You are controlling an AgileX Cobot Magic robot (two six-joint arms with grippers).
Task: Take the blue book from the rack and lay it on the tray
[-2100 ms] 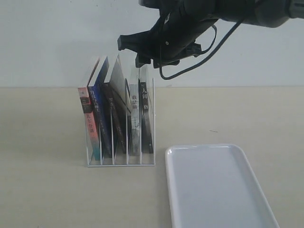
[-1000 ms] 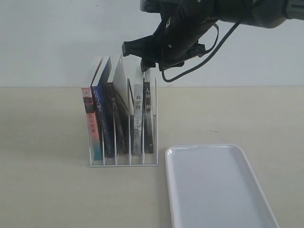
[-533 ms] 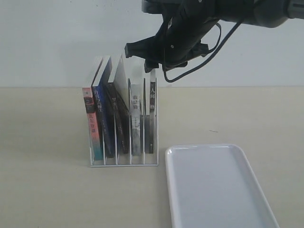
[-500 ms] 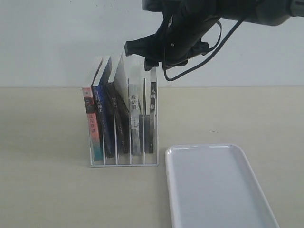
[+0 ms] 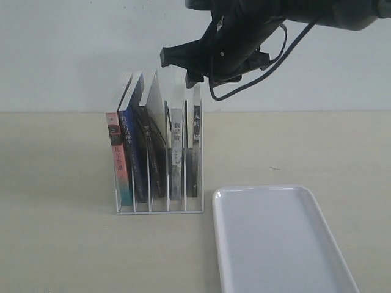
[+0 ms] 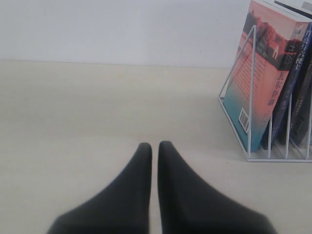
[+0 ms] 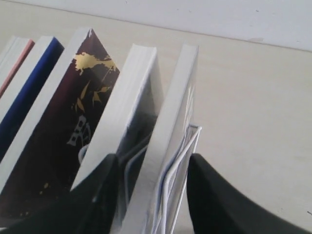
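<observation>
My gripper will lift the black-spined book at the rack's end (image 5: 196, 149), and that book will slide up alone because a gap (image 5: 189, 139) separates it from its neighbour.
The white wire rack (image 5: 160, 210) holds several upright books. The blue book (image 5: 135, 146), with its dark blue spine, stands second from the left, between the pink-and-teal book (image 5: 116, 159) and a black-spined one. My right gripper (image 5: 187, 78) hangs over the rack's right end, away from the blue book (image 7: 29, 97). In the right wrist view it (image 7: 153, 165) is open, its fingers straddling the top of the rightmost black-spined book (image 7: 170, 126) and the end wire (image 7: 178, 170). My left gripper (image 6: 154, 146) is shut and empty, low over the table to the left of the rack (image 6: 251, 97). The tray (image 5: 275, 244) lies empty at front right.
A dark maroon book with gold print (image 7: 73, 112) leans in a middle slot. A white wall runs behind the beige table (image 5: 61, 244). The tray's far left corner lies close to the rack's right foot.
The rack with its books has slid a little to the right. The rightmost book now stands more upright. My right gripper has shifted slightly right.
</observation>
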